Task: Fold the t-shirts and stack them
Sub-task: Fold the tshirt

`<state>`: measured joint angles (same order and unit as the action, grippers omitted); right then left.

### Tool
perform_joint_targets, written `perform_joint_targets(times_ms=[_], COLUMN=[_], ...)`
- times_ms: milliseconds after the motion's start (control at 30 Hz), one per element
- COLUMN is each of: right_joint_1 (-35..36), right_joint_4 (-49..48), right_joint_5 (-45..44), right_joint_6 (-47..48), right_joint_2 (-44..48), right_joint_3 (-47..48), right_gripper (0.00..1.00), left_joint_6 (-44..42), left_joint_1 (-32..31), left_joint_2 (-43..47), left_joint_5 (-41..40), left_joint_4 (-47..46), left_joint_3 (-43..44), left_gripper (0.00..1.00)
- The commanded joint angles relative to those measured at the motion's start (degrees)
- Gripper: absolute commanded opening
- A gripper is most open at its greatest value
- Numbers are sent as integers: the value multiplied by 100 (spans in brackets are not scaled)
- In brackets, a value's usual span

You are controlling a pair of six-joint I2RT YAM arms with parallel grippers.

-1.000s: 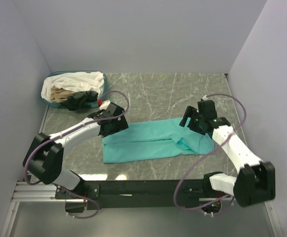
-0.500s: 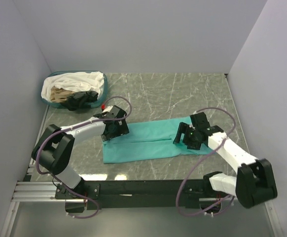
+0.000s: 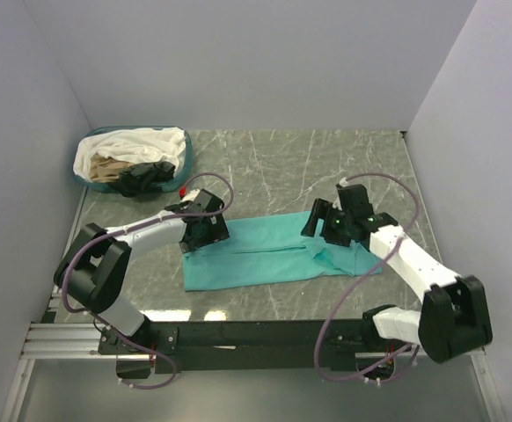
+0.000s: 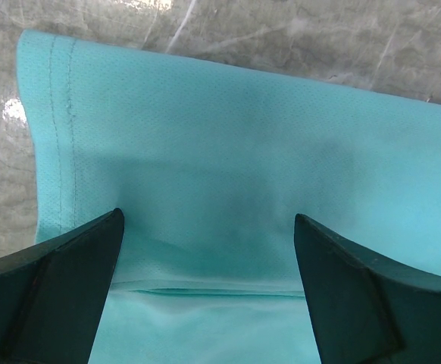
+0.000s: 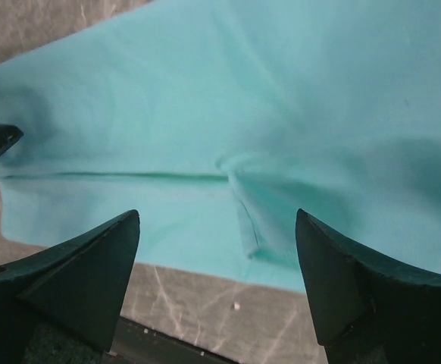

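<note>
I should turn the teal-green t-shirt strip (image 3: 269,251), because it lies lengthwise along the black bar. My right gripper should swing its sleeve end (image 3: 354,260) away to bring the t-shirt's hem around toward the bar.
A teal-green t-shirt (image 3: 256,255) lies folded into a long strip on the marble table. My left gripper (image 3: 205,233) is open and empty just above the strip's far left corner. In the left wrist view (image 4: 207,216) the cloth (image 4: 228,152) fills the space between the spread jaws, with a fold line below. My right gripper (image 3: 319,224) is open and empty above the strip's right part. The right wrist view (image 5: 217,214) shows the cloth (image 5: 281,98) and a tucked sleeve edge (image 5: 247,227) between the jaws. White (image 3: 142,142), beige (image 3: 108,167) and black (image 3: 146,176) shirts lie in the basket.
The oval teal-rimmed basket (image 3: 131,128) stands at the far left corner of the table (image 3: 282,167). Grey walls close in the left, back and right. The black rail with the arm bases runs along the near edge.
My left gripper moved down onto the shirt's far left corner and stayed there. My right gripper swung left from the shirt's right end, dipped toward the cloth, then rose a little.
</note>
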<state>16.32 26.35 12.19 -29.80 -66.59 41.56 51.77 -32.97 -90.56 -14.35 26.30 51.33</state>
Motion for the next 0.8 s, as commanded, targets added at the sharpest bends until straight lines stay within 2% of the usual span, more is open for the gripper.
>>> perform_joint_targets(times_ms=[0,100,200,400,633,767], right_joint_1=[335,775,917,961,952,865], right_joint_4=[-543,-534,-482,-631,-439,45], right_joint_5=[170,-144,-400,-165,346,-319], right_joint_6=[264,134,-182,-369,-210,-280], right_joint_2=[-538,-741,-786,-681,363,866], right_joint_3=[388,230,-121,-614,-167,124], right_gripper=[89,88,88,88,88,89], left_joint_6=[44,70,53,70,62,9], left_joint_1=[19,19,19,27,19,19], left_joint_2=[267,364,390,355,540,549], left_joint_5=[38,38,-32,-103,-59,37], left_joint_4=[-152,-196,-187,-134,-161,-187], left_joint_3=[-105,-184,-203,-255,-325,-282], left_gripper=[99,99,100,100,100,99])
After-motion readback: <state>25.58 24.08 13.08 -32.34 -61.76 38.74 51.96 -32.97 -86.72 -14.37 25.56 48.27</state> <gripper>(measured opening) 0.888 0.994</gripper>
